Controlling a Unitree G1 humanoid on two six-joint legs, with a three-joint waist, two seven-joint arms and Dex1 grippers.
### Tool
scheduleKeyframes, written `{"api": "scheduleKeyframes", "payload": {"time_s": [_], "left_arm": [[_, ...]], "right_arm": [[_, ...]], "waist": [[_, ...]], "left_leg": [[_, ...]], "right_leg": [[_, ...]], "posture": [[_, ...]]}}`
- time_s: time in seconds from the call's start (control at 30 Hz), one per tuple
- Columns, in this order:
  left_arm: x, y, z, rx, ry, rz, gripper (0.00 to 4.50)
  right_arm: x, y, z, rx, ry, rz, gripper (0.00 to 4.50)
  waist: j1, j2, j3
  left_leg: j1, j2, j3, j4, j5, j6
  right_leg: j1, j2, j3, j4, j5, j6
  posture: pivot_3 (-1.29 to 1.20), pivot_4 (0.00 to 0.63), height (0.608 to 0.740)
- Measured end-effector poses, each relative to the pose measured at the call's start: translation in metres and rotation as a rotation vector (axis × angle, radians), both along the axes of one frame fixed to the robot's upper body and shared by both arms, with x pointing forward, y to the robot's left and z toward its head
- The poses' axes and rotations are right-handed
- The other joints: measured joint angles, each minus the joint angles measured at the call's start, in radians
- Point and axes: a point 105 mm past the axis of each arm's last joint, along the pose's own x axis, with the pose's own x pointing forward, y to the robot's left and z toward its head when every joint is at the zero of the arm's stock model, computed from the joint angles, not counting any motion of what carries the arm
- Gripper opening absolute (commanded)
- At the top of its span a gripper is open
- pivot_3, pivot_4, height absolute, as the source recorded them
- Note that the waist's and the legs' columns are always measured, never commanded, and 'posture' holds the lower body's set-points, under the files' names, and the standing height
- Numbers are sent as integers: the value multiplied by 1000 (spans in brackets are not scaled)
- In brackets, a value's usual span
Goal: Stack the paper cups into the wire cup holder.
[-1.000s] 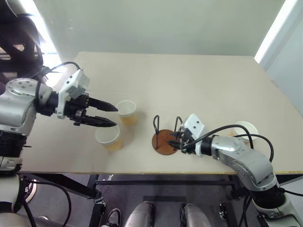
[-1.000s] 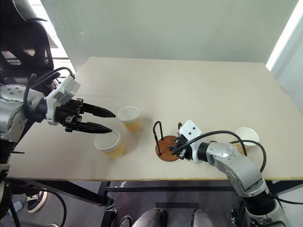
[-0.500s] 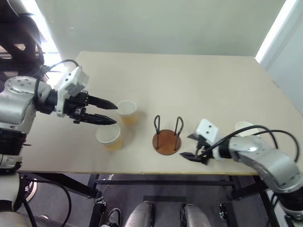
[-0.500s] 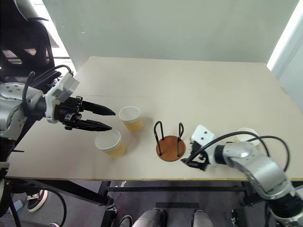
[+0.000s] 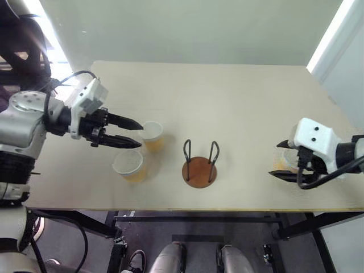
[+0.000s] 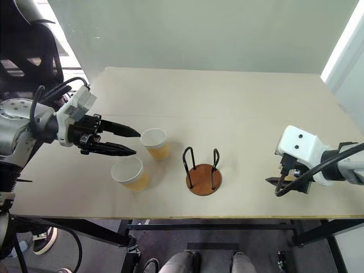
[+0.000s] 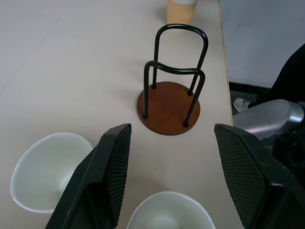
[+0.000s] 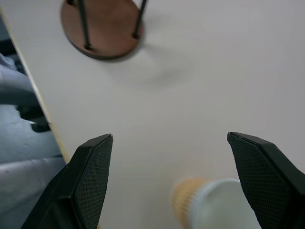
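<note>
The lone paper cup's rim is still below the open fingers of my right gripper, so I should keep lowering it until a finger is inside the cup's opening, and then close.
The wire cup holder stands empty near the table's front edge, its brown disc bare between two black loops. Two paper cups stand upright to its left, one farther back and one nearer the front. My left gripper hovers open just left of the farther cup, pointing toward the holder, both cups below its fingers in the left wrist view. The third paper cup stands at the front right. My right gripper is open above it, and largely hides it in the eye views.
The table's front edge runs close to the holder and the right cup. A wide stretch of bare tan tabletop lies behind the cups. A pale wall rises past the far edge.
My right gripper let go of the holder's base, swung right and up along the front edge to above the third cup, and opened wide. The left gripper and the cups kept still.
</note>
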Motion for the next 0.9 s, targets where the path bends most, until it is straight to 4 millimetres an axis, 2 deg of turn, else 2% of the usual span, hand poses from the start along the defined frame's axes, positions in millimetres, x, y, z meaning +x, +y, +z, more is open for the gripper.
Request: {"api": "scheduleKeyframes", "payload": {"time_s": [0.17,0.37,0.9], "left_arm": [[1,0,-1,-2,2,0,2986],[0,0,-3,0,12,-1,2986],[-8,3,-3,7,25,2,2986]], "right_arm": [[3,-27,-20,-52,72,-63,3953],[7,-44,-31,-95,92,-85,3953],[20,-49,-73,-168,170,-51,3953]], "waist": [[2,0,0],[1,0,0],[-1,-1,1]], "left_leg": [[0,-1,0,0,0,-1],[1,-1,0,0,2,0],[2,-1,0,1,8,5]], "right_leg": [[1,-1,0,-1,-2,3],[2,-1,0,0,0,7],[5,-1,0,0,7,6]], "posture": [[0,150,740],[0,150,740],[0,150,740]]}}
